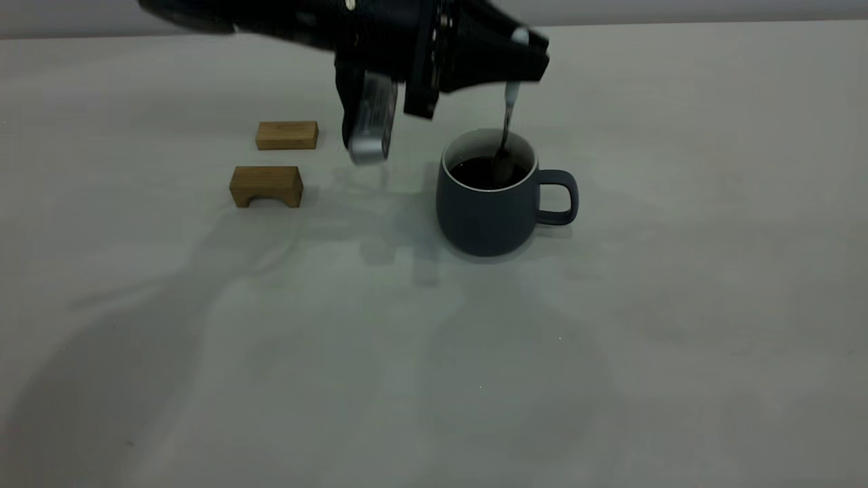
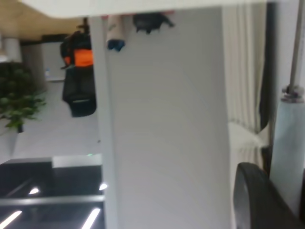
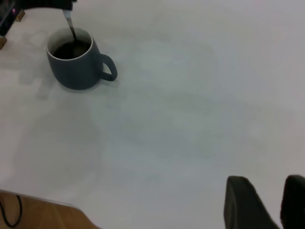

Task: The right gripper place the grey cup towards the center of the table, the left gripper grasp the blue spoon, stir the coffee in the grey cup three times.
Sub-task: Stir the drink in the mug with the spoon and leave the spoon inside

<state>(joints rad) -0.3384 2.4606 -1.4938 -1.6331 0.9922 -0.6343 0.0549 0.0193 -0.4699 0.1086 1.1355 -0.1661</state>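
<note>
The blue spoon's bowl [image 1: 504, 168] is only a little way into the coffee near the cup's handle side, so my left gripper needs to move it down deeper and sweep back across the coffee [image 1: 476, 173].
The grey cup [image 1: 485, 213] stands upright near the middle of the table [image 1: 610, 339], its handle pointing right and dark coffee [image 1: 478, 175] inside. My left gripper [image 1: 525, 57] hangs above it, shut on the pale handle of the blue spoon [image 1: 510, 102]. The spoon points down and its bowl dips into the coffee at the right side of the cup. The left wrist view shows the spoon handle [image 2: 288, 143] next to a black finger [image 2: 255, 195]. In the right wrist view the cup [image 3: 78, 67] and spoon [image 3: 70, 26] lie far from my right gripper [image 3: 266, 183], which is shut and holds nothing.
Two tan wooden blocks lie left of the cup, a flat one [image 1: 287, 135] and an arched one [image 1: 266, 186]. A silver-grey part of the left arm [image 1: 371, 125] hangs between the blocks and the cup. A wooden floor shows past the table's pale edge [image 3: 43, 212] in the right wrist view.
</note>
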